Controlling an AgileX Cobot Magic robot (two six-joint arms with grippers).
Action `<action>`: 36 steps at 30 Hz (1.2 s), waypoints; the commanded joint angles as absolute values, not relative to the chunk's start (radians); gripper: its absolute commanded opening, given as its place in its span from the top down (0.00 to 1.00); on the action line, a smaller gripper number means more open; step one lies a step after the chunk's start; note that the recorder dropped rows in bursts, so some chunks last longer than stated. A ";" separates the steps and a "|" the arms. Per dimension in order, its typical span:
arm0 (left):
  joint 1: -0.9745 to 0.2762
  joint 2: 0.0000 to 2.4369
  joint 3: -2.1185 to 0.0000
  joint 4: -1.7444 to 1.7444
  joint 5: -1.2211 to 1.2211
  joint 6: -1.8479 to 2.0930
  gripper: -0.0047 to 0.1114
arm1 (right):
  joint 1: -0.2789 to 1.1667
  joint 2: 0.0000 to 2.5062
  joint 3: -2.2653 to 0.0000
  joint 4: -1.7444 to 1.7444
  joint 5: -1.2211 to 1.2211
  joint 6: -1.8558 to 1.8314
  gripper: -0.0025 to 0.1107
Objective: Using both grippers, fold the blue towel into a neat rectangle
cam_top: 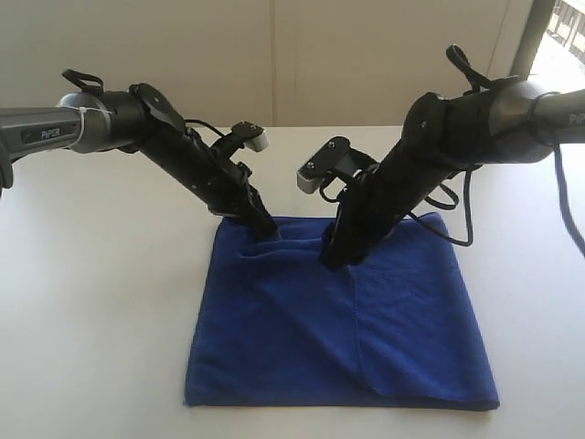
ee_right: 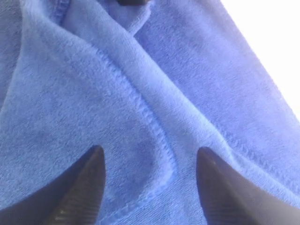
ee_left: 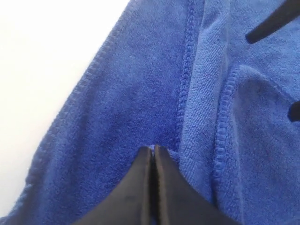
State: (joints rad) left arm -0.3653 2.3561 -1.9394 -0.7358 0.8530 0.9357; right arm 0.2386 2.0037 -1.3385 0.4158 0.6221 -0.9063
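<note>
The towel's top layer lies rumpled (cam_top: 294, 245) next to my left gripper's pinch, so next my right gripper takes hold of the curved hem (ee_right: 165, 169) before both grippers raise the layer.
The blue towel (cam_top: 338, 329) lies folded on the white table, with a hemmed fold edge running down its middle. My left gripper (cam_top: 265, 229) holds the towel's upper layer just right of the far left corner. In the left wrist view its jaws (ee_left: 153, 149) are shut, with a small pinch of the towel (ee_left: 131, 84) between the tips. My right gripper (cam_top: 334, 261) hovers over the towel near the middle, in front of its far edge. In the right wrist view it (ee_right: 150, 157) is open, its fingers either side of a curved hemmed edge of the towel (ee_right: 93, 93). Nothing is gripped there.
The white table (cam_top: 101, 302) extends bare on both sides of the towel and in front of it. A wall stands behind the table's far edge. Black cables (cam_top: 462, 215) hang from the right arm above the towel's far right corner.
</note>
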 commanded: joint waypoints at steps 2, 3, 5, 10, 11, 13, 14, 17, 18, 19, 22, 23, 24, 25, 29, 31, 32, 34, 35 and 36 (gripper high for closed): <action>-0.345 2.309 -1.944 -0.761 0.842 0.938 0.96 | 0.238 2.044 -1.336 0.420 0.602 -0.913 0.50; -0.343 2.304 -1.944 -0.761 0.842 0.938 0.96 | 0.238 2.051 -1.336 0.420 0.602 -0.913 0.50; -0.339 2.302 -1.944 -0.761 0.842 0.938 0.96 | 0.238 2.063 -1.336 0.420 0.587 -0.913 0.50; -0.339 2.302 -1.944 -0.761 0.845 0.938 0.96 | 0.238 2.073 -1.336 0.422 0.552 -0.913 0.50; -0.339 2.302 -1.944 -0.761 0.845 0.938 0.96 | 0.238 2.075 -1.336 0.422 0.559 -0.913 0.52; -0.339 2.302 -1.944 -0.761 0.845 0.938 0.96 | 0.238 2.080 -1.336 0.422 0.579 -0.913 0.62; -0.339 2.302 -1.944 -0.761 0.845 0.938 0.96 | 0.238 2.082 -1.336 0.422 0.584 -0.913 0.65; -0.339 2.302 -1.944 -0.761 0.841 0.938 0.96 | 0.238 2.070 -1.336 0.422 0.608 -0.913 0.82; -0.339 2.302 -1.944 -0.761 0.839 0.938 0.96 | 0.238 2.061 -1.336 0.422 0.610 -0.913 0.87; -0.339 2.302 -1.944 -0.761 0.839 0.938 0.96 | 0.238 2.049 -1.336 0.422 0.610 -0.913 0.91; -0.339 2.302 -1.944 -0.763 0.839 0.938 0.96 | 0.238 2.000 -1.336 0.422 0.635 -0.913 0.98; -0.339 2.302 -1.944 -0.773 0.837 0.938 0.96 | 0.238 1.982 -1.336 0.422 0.655 -0.913 0.98; -0.339 2.302 -1.944 -0.783 0.829 0.938 0.96 | 0.238 1.962 -1.336 0.422 0.680 -0.913 0.98; -0.339 2.302 -1.944 -0.791 0.820 0.938 0.96 | 0.238 1.942 -1.336 0.422 0.707 -0.913 0.98; -0.339 2.297 -1.944 -0.829 0.790 0.938 0.96 | 0.241 1.885 -1.336 0.452 0.817 -0.913 0.98; -0.339 2.292 -1.944 -0.850 0.778 0.938 0.96 | 0.248 1.862 -1.336 0.452 0.869 -0.913 0.98; -0.339 2.291 -1.944 -0.871 0.772 0.938 0.96 | 0.252 1.854 -1.336 0.453 0.888 -0.913 0.98; -0.339 2.283 -1.944 -0.910 0.760 0.938 0.96 | 0.265 1.835 -1.336 0.463 0.931 -0.915 0.98; -0.339 2.280 -1.944 -0.919 0.753 0.938 0.96 | 0.277 1.826 -1.336 0.470 0.951 -0.918 0.98; -0.339 2.270 -1.944 -0.933 0.751 0.938 0.96 | 0.289 1.814 -1.336 0.481 0.970 -0.920 0.98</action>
